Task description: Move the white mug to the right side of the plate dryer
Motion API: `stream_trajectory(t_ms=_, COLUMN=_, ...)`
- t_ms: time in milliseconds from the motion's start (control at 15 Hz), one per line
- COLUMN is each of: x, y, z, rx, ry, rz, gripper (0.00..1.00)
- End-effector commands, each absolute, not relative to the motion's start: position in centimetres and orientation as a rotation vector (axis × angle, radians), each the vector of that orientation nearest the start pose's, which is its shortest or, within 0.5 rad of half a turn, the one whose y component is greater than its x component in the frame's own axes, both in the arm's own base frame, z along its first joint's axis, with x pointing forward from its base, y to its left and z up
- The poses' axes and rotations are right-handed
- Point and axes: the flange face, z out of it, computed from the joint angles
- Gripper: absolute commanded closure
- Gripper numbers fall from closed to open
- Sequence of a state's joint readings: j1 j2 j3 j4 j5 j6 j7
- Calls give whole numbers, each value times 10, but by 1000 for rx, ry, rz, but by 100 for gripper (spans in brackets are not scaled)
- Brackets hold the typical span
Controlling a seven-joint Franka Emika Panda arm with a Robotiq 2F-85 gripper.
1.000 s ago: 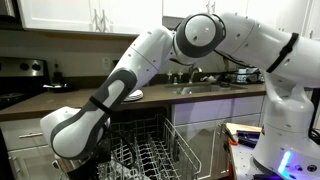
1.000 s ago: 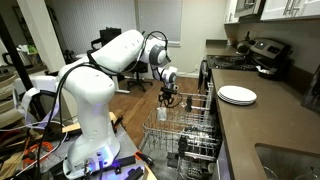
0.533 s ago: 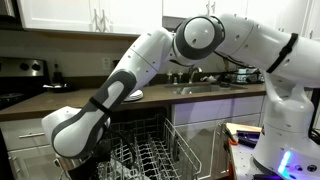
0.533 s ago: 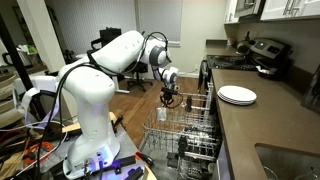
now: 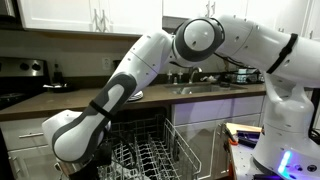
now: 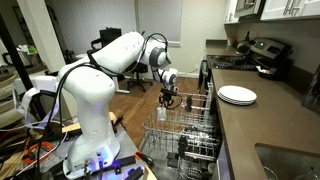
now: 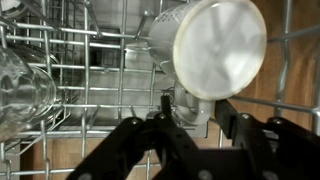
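Note:
The white mug's handle (image 7: 203,97) is already between the ends of my gripper's fingers, so I need to close them on it before I lift.
The white mug (image 7: 218,45) stands upside down in the dishwasher rack (image 7: 90,60), its round base facing the wrist camera. My gripper (image 7: 200,128) is open just above it, with the black fingers either side of the mug's lower wall and handle area; I cannot tell if they touch it. In an exterior view the gripper (image 6: 170,97) hangs over the far end of the wire rack (image 6: 190,128), with the mug (image 6: 162,113) just below it. In an exterior view the arm hides the gripper, and only the rack (image 5: 150,155) shows.
A clear glass (image 7: 25,90) lies in the rack beside the mug. Flat white plates (image 6: 237,95) sit on the brown counter (image 6: 262,120). A sink (image 5: 200,88) and a stove (image 6: 262,52) are on the counter. The robot base (image 6: 95,140) stands next to the rack.

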State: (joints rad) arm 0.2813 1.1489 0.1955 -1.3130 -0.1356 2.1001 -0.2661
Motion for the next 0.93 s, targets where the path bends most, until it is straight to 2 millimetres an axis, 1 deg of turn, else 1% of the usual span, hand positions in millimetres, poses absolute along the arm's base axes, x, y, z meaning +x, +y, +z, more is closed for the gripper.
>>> stream_trajectory(t_ms=0, x=613, y=291, z=14, rx=-2829, ry=-1073, rz=551, gripper=43)
stream_trajectory(t_ms=67, x=613, y=291, z=13, rx=-2828, ry=-1074, rz=552, gripper=49)
stream_trajectory(t_ms=133, x=612, y=291, z=12, rx=-2825, ry=-1076, rz=554, gripper=66)
stream_trajectory(t_ms=200, x=611, y=291, z=11, rx=-2825, ry=-1076, rz=555, gripper=73)
stream_trajectory(t_ms=267, x=611, y=291, z=10, rx=-2823, ry=-1075, rz=558, gripper=76)
stream_trajectory(t_ms=333, x=610, y=292, z=10, rx=-2822, ry=-1075, rz=560, gripper=83)
stream_trajectory(t_ms=467, x=610, y=292, z=10, rx=-2820, ry=-1074, rz=563, gripper=95)
stream_trajectory(t_ms=533, x=609, y=292, z=12, rx=-2823, ry=-1071, rz=568, gripper=96)
stream_trajectory(t_ms=667, x=608, y=294, z=18, rx=-2835, ry=-1069, rz=572, gripper=93)
stream_trajectory(t_ms=867, x=608, y=294, z=32, rx=-2853, ry=-1055, rz=578, gripper=93)
